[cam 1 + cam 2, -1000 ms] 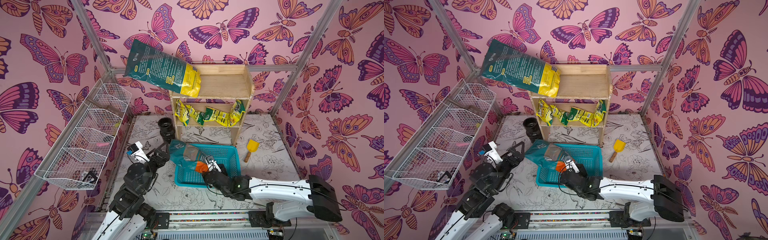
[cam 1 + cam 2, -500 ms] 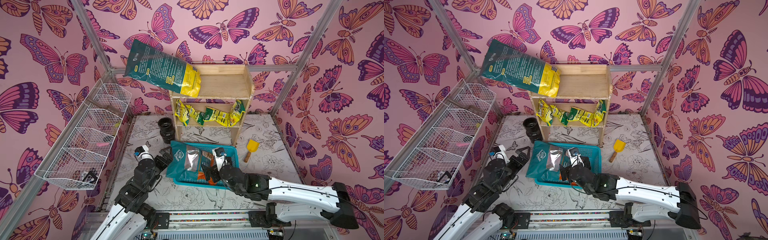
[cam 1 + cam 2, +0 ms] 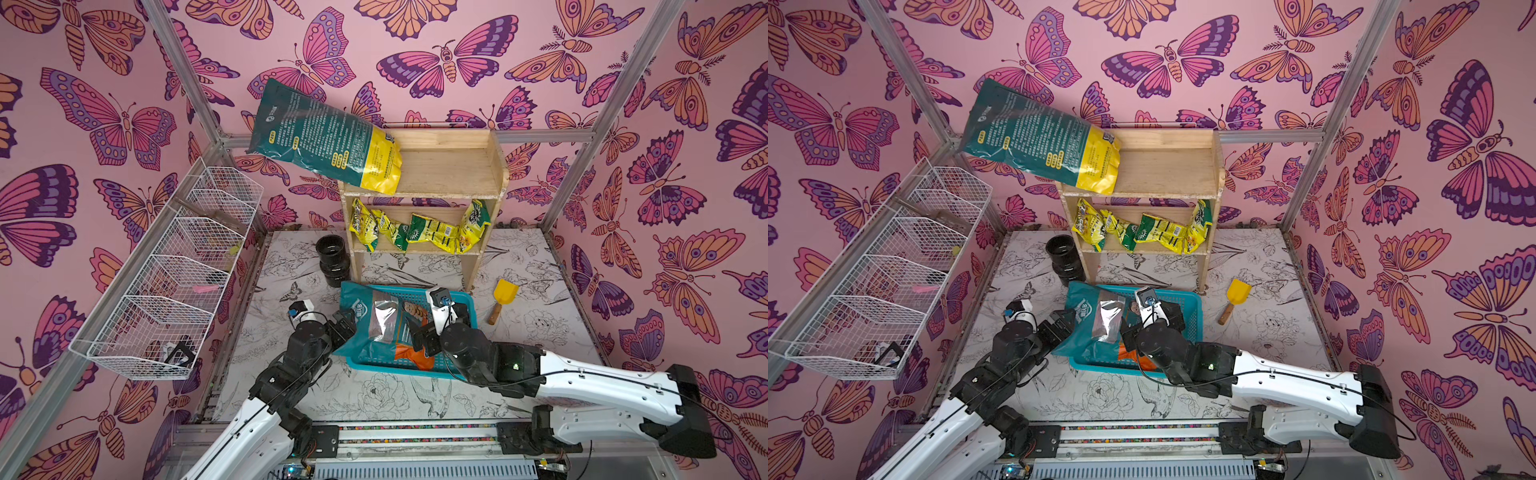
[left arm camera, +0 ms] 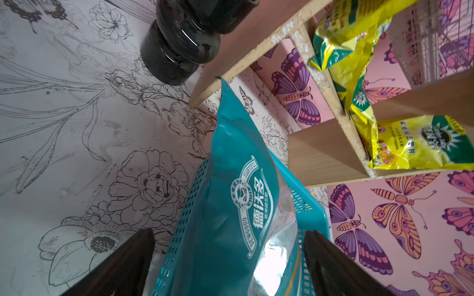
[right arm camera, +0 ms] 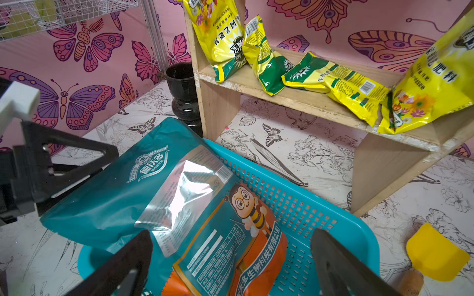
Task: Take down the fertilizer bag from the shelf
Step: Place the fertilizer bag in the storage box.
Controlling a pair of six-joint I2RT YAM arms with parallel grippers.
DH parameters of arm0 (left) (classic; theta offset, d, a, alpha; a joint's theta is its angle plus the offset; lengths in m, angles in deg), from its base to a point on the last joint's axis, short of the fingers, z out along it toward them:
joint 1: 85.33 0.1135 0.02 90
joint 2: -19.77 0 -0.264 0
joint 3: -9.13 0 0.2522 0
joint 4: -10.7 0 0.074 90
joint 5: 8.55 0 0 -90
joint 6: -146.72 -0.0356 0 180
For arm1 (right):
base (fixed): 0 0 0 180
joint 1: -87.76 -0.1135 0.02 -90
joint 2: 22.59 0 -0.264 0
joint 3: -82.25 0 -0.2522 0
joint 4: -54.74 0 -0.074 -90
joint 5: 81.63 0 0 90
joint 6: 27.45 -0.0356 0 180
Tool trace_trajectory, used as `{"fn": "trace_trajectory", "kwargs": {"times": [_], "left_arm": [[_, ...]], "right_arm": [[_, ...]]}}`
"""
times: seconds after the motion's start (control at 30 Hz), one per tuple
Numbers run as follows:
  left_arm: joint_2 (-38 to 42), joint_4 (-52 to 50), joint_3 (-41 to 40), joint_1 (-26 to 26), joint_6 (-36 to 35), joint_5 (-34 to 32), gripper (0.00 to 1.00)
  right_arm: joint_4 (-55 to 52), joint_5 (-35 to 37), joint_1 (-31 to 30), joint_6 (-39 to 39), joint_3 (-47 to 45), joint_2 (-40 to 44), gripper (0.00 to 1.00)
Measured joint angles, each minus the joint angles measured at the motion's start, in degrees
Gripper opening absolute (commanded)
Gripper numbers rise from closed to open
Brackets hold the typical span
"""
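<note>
The teal bag (image 3: 385, 318) lies flat over the blue basket, so my left gripper should set it upright by its overhanging end (image 3: 352, 300) before picking up the dark-green bag.
A teal and orange fertilizer bag (image 3: 374, 328) (image 3: 1096, 324) (image 5: 143, 192) lies flat in the blue basket (image 3: 399, 370) (image 5: 320, 205), its left end hanging over the rim. My left gripper (image 3: 343, 328) (image 4: 228, 232) is open, its fingers standing wide on either side of that end without pinching it. My right gripper (image 3: 440, 326) (image 5: 232, 234) hovers open just above the bag's orange end. Behind the basket stands the pale wooden shelf (image 3: 449, 166) (image 5: 372, 166). A large dark-green and yellow bag (image 3: 320, 137) (image 3: 1038, 137) rests on its top tier and overhangs the left side.
Several small yellow packets (image 3: 432, 228) (image 5: 341, 84) lean on the shelf's lower tier. Stacked black pots (image 3: 332, 259) stand left of the shelf's leg. A yellow scoop (image 3: 504, 293) lies right of the basket. A white wire rack (image 3: 174, 282) hangs on the left wall.
The teal bag, bunched up at the basket's left end a second ago, now lies spread flat in it. The right gripper opened and rose; the left arm shifted toward the bag's end.
</note>
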Motion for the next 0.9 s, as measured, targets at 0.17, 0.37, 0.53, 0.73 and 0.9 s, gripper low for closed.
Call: {"fn": "trace_trajectory", "kwargs": {"times": [0.17,0.37,0.53,0.73,0.9], "left_arm": [[-0.33,3.48,-1.01,0.35,-1.46,1.75,0.76],[-2.80,5.53,-1.01,0.72,-3.54,3.87,0.52],[-5.11,6.19,-0.98,1.20,-4.76,5.49,0.24],[-6.36,6.73,-0.68,1.86,-6.14,7.76,0.00],[-6.38,5.92,1.60,2.27,-6.32,9.27,0.00]], "right_arm": [[0.02,0.35,0.02,0.39,0.00,-0.42,0.99],[0.15,0.85,0.04,0.42,0.00,-0.70,0.99],[0.39,1.79,0.04,0.70,0.00,-0.70,0.99],[0.76,2.40,0.04,1.07,0.00,-0.70,0.99],[0.83,2.71,0.04,1.51,0.00,-0.72,0.99]]}}
